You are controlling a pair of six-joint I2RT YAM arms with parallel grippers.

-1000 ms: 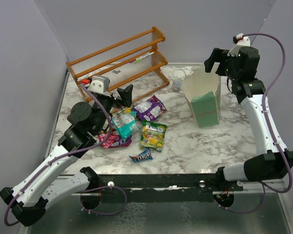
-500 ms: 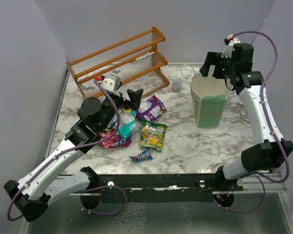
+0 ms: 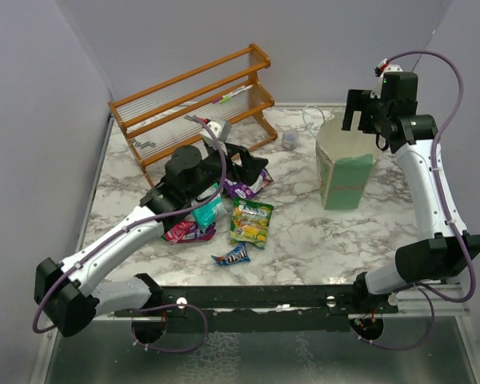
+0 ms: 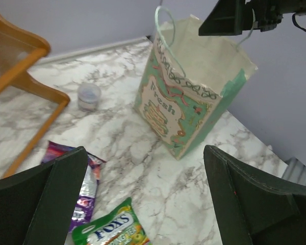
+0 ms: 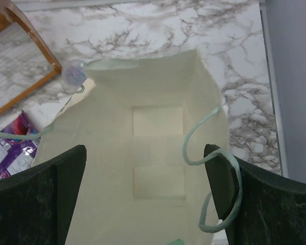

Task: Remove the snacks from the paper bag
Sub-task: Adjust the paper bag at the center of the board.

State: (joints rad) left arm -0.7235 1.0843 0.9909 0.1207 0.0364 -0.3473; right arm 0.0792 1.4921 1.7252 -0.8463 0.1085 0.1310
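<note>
A paper bag handle (image 5: 185, 148) is looped over my right gripper's finger. My left gripper should take the paper bag's other handle and pull the paper bag clear.
The mint-green paper bag (image 3: 344, 170) stands upright at the right, its cream inside (image 5: 158, 168) showing no packets. My right gripper (image 3: 362, 120) is open just above its mouth, and a string handle (image 5: 214, 127) loops over one finger. Snacks lie on the marble left of the bag: purple (image 3: 246, 184), teal (image 3: 205, 210), green-yellow (image 3: 252, 221), pink-red (image 3: 182, 233) and a dark blue bar (image 3: 232, 256). My left gripper (image 3: 244, 162) is open and empty above the purple packet (image 4: 84, 186) and the green-yellow packet (image 4: 112, 230), facing the bag (image 4: 194, 97).
A wooden rack (image 3: 194, 100) stands at the back left. A small grey cup (image 3: 290, 140) sits between the rack and the bag, and it also shows in the left wrist view (image 4: 88, 96). Grey walls close in the table on three sides.
My left arm has swung right, from the teal packet to above the purple one. The bag has shifted slightly right and stands straighter, with my right gripper following over its mouth.
</note>
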